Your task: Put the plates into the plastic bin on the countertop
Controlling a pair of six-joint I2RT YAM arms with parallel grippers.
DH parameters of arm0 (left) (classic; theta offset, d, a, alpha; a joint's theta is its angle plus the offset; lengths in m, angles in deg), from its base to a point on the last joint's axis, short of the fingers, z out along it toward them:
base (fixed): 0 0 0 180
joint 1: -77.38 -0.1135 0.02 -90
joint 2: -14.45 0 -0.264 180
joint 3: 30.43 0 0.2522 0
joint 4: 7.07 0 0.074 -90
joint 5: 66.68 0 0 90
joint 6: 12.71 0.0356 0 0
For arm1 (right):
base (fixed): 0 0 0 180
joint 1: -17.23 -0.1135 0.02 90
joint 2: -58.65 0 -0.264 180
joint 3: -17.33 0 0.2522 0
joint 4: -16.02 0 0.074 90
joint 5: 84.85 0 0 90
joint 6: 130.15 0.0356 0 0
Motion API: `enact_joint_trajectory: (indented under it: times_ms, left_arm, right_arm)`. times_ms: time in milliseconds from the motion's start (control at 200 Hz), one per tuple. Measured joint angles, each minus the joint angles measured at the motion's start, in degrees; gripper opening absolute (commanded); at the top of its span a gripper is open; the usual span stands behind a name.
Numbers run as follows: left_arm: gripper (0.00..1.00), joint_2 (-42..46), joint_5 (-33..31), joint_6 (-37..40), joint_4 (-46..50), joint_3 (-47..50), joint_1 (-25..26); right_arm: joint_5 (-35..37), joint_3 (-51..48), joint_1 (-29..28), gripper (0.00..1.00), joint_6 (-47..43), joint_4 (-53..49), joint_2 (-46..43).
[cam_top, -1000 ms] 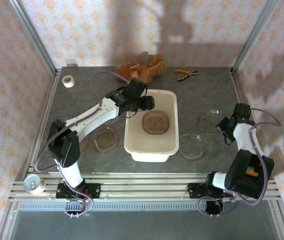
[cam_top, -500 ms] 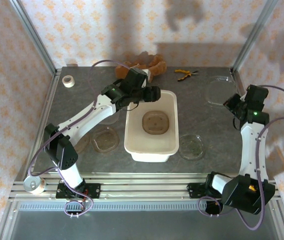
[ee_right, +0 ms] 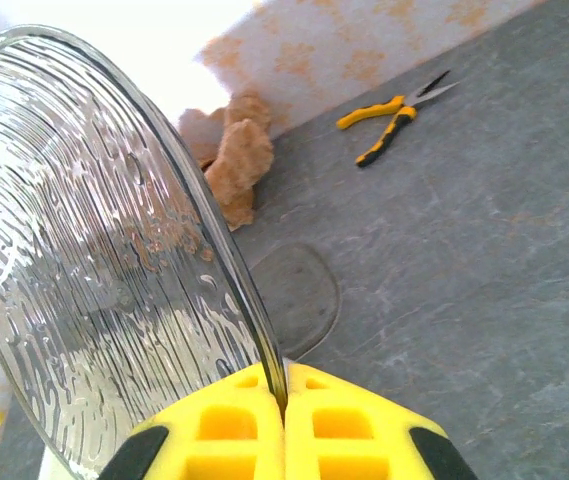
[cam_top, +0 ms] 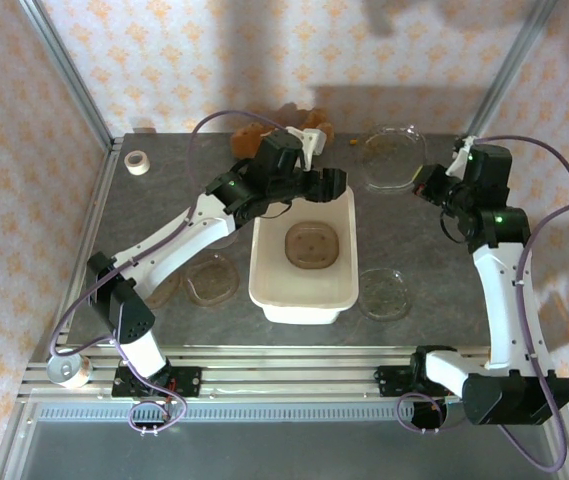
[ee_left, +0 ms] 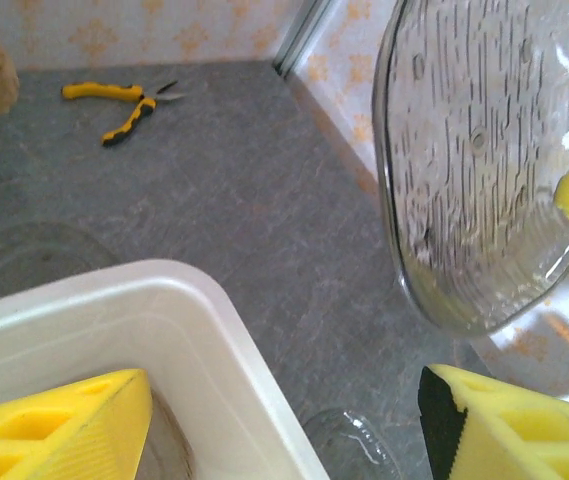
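Observation:
The clear plate's free rim (cam_top: 364,164), opposite the robot's right gripper, faces the open fingers of the left gripper, so the left gripper should keep moving closer until those fingers can close around that rim (ee_left: 404,270).
The white plastic bin (cam_top: 269,290) sits mid-countertop with one brown-tinted plate (cam_top: 311,245) in it. My right gripper (cam_top: 429,184) is shut on the rim of a clear ribbed plate (cam_top: 394,156), held tilted in the air right of the bin's far right corner. In the right wrist view the pads (ee_right: 324,420) pinch that plate (ee_right: 94,250) edge-on. My left gripper (cam_top: 330,184) hovers open over the bin's far right corner. Its fingers (ee_left: 64,430) straddle the bin rim (ee_left: 214,320), with the held plate (ee_left: 474,160) ahead. More plates lie left (cam_top: 211,278) and right (cam_top: 384,293) of the bin.
Yellow pliers (ee_left: 124,105) and a brown plush lump (cam_top: 264,130) lie at the back of the countertop (cam_top: 434,270). Another tinted plate (ee_right: 294,295) rests flat behind the bin. A white tape roll (cam_top: 137,162) sits back left. Aluminium rails edge the surface.
My right arm lifted the clear plate off the countertop's right side and swung it back and left toward the bin. My left gripper slid right along the bin's far edge and opened wider.

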Motion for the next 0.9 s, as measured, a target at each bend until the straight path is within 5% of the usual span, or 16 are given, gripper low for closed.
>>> enact_joint_trajectory:
  times_ms: [576, 901]
  left_arm:
    - [0.69, -1.6, -1.9, -0.7, -1.8, -7.5, 0.0]
    - [0.54, -7.0, -1.9, -4.7, 2.0, -10.8, 0.0]
  right_arm:
    - [0.4, 0.1, -5.5, 0.00, 1.9, -0.7, 0.5]
    - [0.9, 0.1, -5.9, 0.00, 2.4, -0.7, 0.5]
